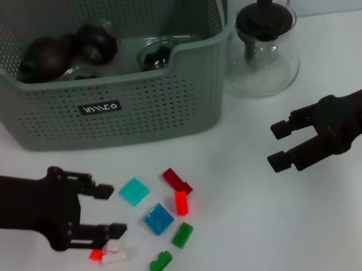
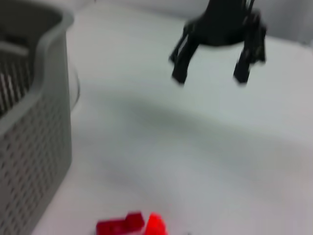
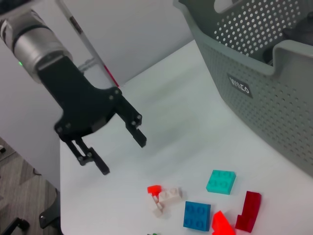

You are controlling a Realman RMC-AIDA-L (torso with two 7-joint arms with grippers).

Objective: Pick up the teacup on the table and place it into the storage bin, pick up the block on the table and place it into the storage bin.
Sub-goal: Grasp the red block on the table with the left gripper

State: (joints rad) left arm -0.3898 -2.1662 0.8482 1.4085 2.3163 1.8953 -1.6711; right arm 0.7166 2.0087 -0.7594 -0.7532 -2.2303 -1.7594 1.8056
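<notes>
My left gripper is level across the white-and-red cluster [image 1: 111, 252], and its fingers go past the red block there. I should pull back and tilt down onto that red block [image 1: 97, 255].
The grey perforated storage bin [image 1: 130, 112] stands at the back; dark rounded vessels [image 1: 46, 57] and a glass one [image 1: 158, 50] lie inside it. No teacup shows on the table. Several small blocks lie in front of the bin: teal [image 1: 134, 191], dark red [image 1: 176, 179], red [image 1: 181, 202], blue [image 1: 158, 218], two green ones [image 1: 182, 234], and a white-and-red cluster [image 1: 110, 253]. My left gripper [image 1: 115, 208] is open and empty, low at the left, with one finger just above the white-and-red cluster [image 3: 164, 196]. Open and empty too, my right gripper [image 1: 272, 146] hovers at the right, apart from the blocks.
A clear glass teapot with a black lid [image 1: 264, 44] stands right of the bin, behind my right gripper. The bin's wall [image 2: 29, 147] is close beside my left wrist. In the right wrist view the table's edge [image 3: 61, 196] and the floor show beyond the left arm.
</notes>
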